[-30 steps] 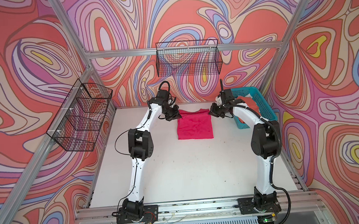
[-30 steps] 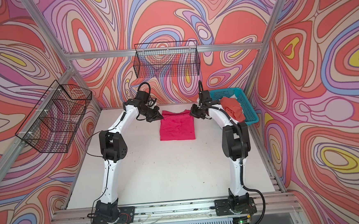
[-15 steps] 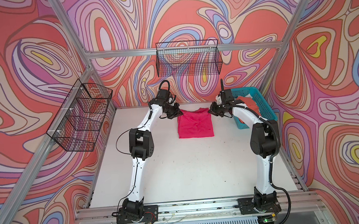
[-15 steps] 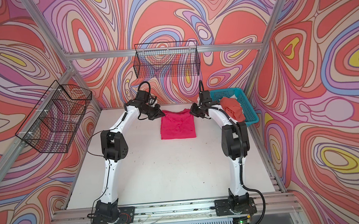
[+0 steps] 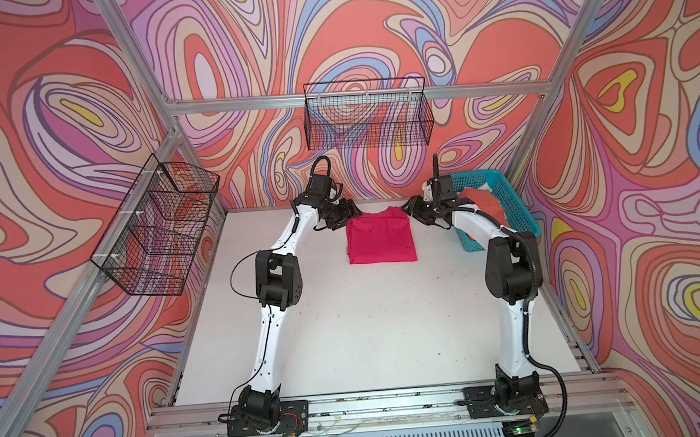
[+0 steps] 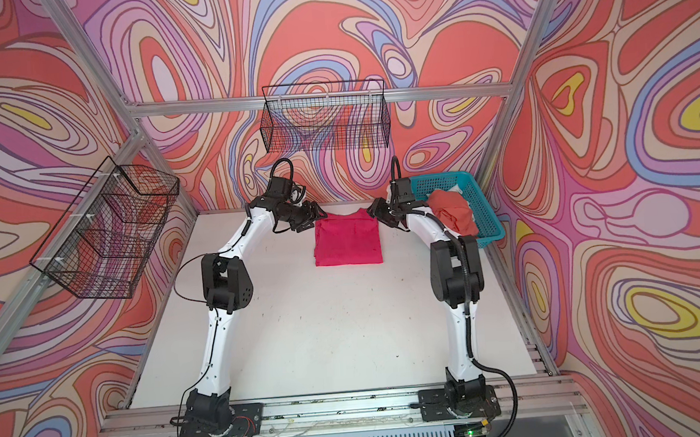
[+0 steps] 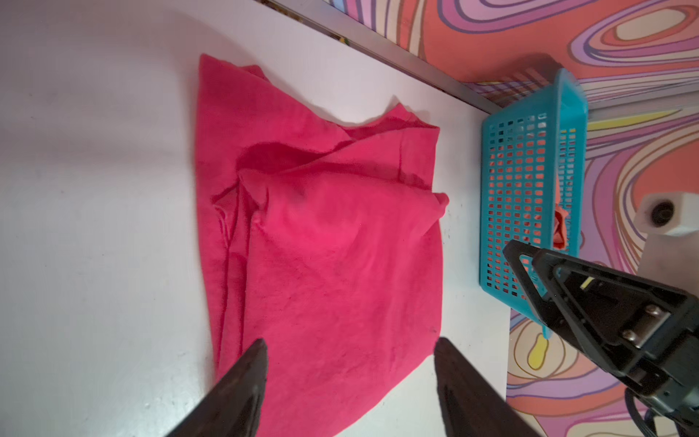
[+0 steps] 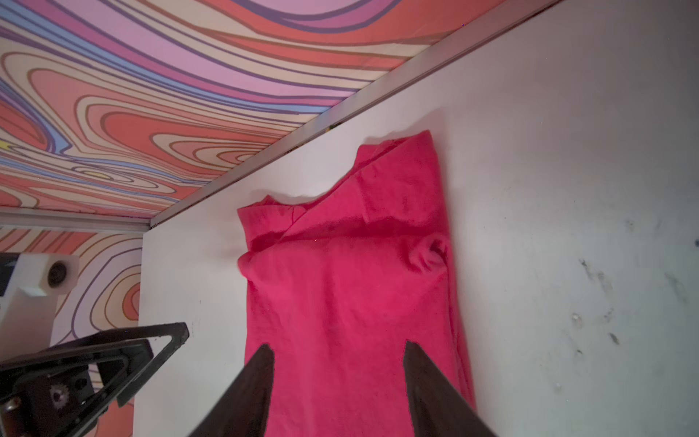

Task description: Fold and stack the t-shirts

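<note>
The magenta-pink t-shirt's far edge (image 5: 378,211) is close to the back wall bar. Both my grippers should first push down on the t-shirt's near half (image 5: 379,246) and pull it toward me.
The magenta-pink t-shirt (image 5: 381,238) (image 6: 347,240) lies folded into a rough rectangle on the white table, near the back wall. My left gripper (image 5: 354,213) (image 7: 350,342) hovers at its far left corner, open, with pink cloth below the gap and nothing pinched. At the far right corner my right gripper (image 5: 408,209) (image 8: 338,345) stands open over the shirt (image 8: 351,295) in the same way. The folded top layer is a little rumpled at the far edge (image 7: 321,246). An orange-coral t-shirt (image 5: 485,203) (image 6: 452,213) lies bunched in the teal basket.
The teal lattice basket (image 5: 519,221) (image 7: 529,181) sits at the back right corner, just beside my right arm. Black wire baskets hang on the back wall (image 5: 367,118) and the left wall (image 5: 158,235). The back wall rail runs close behind the shirt.
Both grippers have gone from shut to open and let go of the pink shirt's far corners. The shirt now lies a little nearer the back wall, as wide as before.
</note>
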`<move>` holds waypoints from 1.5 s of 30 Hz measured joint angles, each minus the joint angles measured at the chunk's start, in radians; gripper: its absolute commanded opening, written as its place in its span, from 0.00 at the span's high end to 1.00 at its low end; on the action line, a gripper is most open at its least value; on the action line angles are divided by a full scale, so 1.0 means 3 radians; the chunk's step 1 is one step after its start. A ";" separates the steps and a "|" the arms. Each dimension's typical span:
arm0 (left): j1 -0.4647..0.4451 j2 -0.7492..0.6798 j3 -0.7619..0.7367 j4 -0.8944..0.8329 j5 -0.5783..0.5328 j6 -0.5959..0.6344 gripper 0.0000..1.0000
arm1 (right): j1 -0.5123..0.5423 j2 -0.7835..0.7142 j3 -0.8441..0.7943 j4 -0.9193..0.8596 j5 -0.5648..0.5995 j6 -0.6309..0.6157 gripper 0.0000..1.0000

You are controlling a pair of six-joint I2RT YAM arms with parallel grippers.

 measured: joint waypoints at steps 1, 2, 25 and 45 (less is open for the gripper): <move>0.0005 0.0004 -0.0001 0.0000 -0.0057 0.0009 0.17 | 0.0000 0.0015 -0.0025 0.0037 0.0009 0.0006 0.32; 0.0010 0.0004 -0.0009 0.0006 -0.0107 0.0022 0.16 | 0.0000 0.0017 -0.0055 0.0061 0.0010 0.0006 0.31; -0.0443 -0.0567 -0.1457 0.0596 -0.0088 0.0022 0.36 | 0.0415 -0.0072 -0.0722 -0.0039 0.0043 -0.0271 0.42; -0.0468 -0.1924 -0.3946 0.0593 0.0314 0.0071 0.42 | 0.0969 -0.1264 -0.2480 0.0141 0.0008 -0.0125 0.42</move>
